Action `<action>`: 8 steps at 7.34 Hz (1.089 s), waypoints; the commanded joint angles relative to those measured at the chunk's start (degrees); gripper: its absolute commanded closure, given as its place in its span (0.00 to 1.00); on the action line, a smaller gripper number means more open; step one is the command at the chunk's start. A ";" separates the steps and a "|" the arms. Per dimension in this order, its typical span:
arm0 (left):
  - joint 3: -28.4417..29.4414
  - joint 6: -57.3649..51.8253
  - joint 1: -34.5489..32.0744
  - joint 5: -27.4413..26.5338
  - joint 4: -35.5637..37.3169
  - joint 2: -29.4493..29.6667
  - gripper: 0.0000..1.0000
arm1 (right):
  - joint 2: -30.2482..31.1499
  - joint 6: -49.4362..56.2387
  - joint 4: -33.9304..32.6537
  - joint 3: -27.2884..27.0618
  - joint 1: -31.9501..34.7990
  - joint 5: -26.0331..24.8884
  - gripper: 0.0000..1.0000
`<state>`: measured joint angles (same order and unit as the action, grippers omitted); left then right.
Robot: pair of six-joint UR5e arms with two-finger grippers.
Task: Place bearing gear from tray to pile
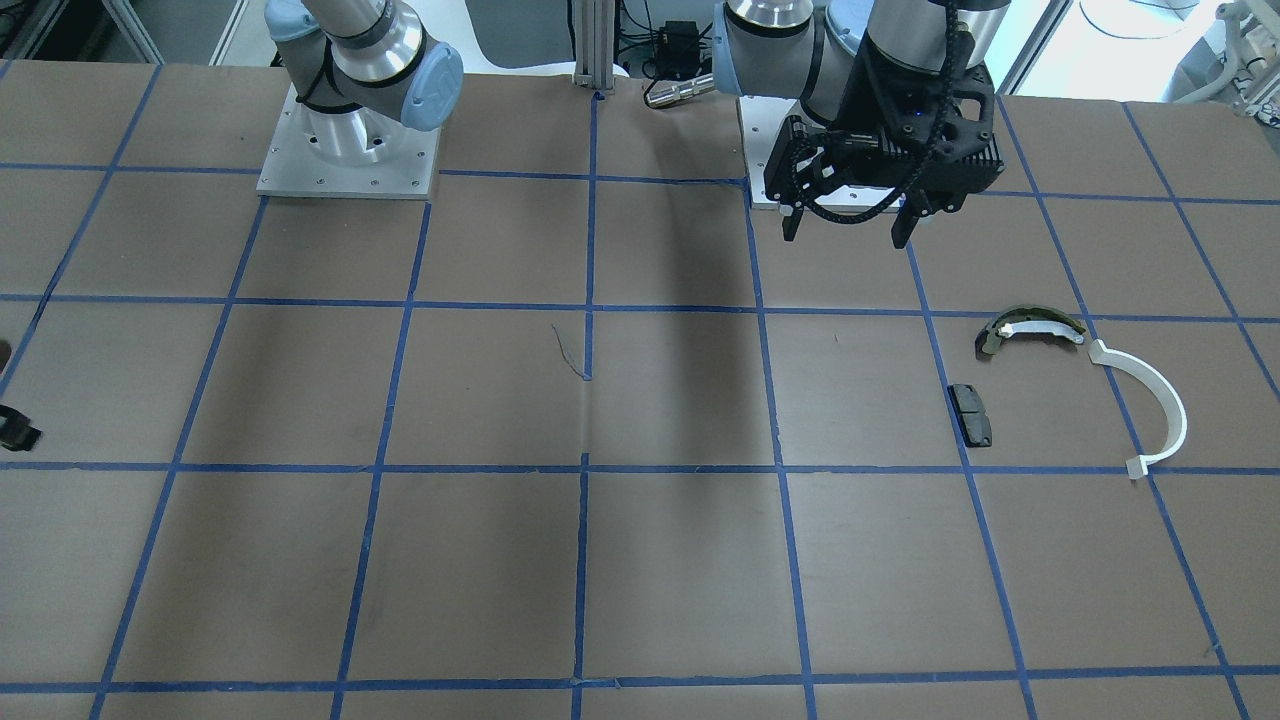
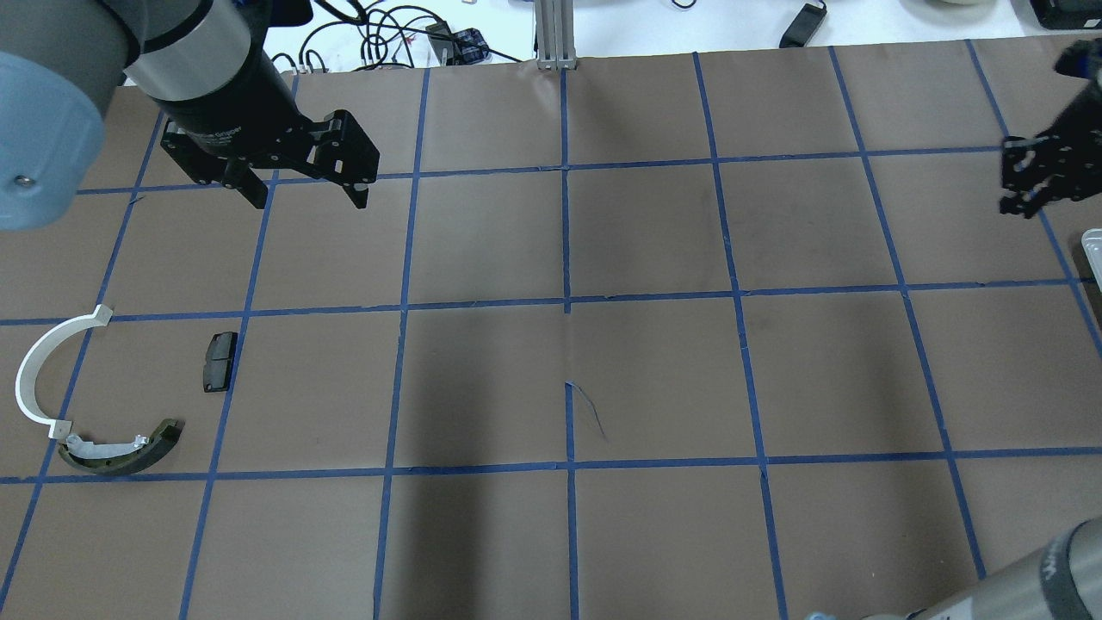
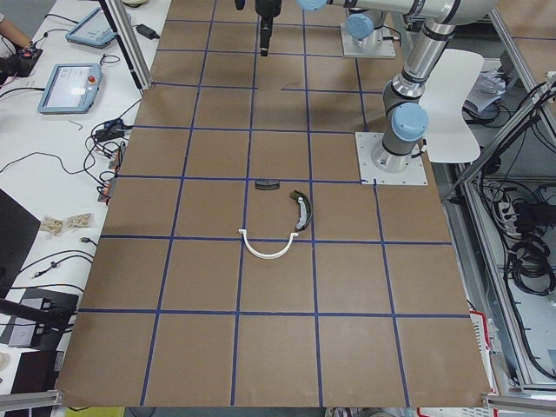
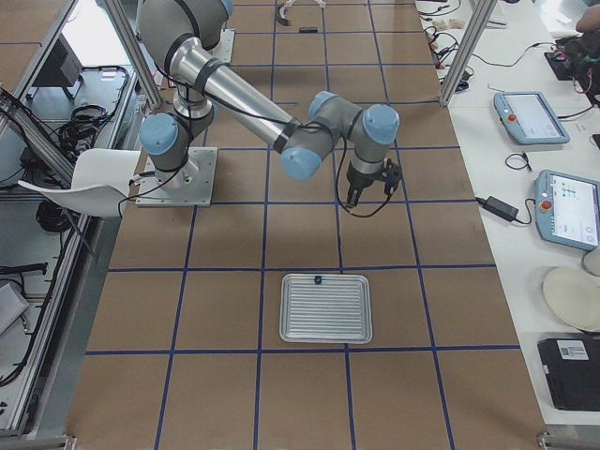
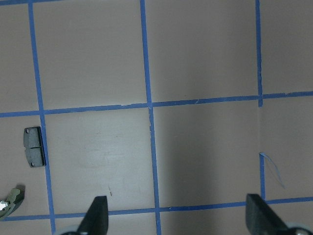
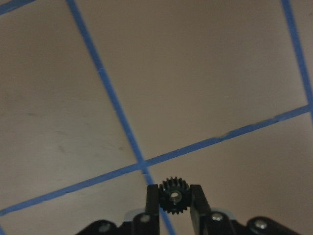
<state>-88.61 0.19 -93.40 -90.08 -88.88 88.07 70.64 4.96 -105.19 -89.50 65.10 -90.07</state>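
The robot's right gripper is pinching the bearing gear's rim, and the table's middle in front of the left gripper is clear, so the robot should keep carrying the gear until it rests there.
My right gripper is shut on a small black toothed bearing gear and holds it above the brown table; it also shows at the right edge of the overhead view and in the exterior right view, beyond the tray. The pile lies on the far left: a white half-ring, an olive-and-white brake shoe and a black pad. My left gripper is open and empty, hovering beyond the pile.
The ribbed metal tray has a small dark part at its far rim. Blue tape lines grid the table. The arm bases stand at the robot's side. Tablets and cables lie on the side bench.
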 commanded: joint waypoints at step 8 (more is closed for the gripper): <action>0.01 -0.02 0.06 -0.09 -0.06 -0.09 0.00 | -5.15 -43.54 -18.63 -11.56 43.77 8.85 1.00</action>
<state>-88.59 0.20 -93.37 -90.17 -88.95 87.98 66.65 -36.75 -120.33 -98.64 105.36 -81.29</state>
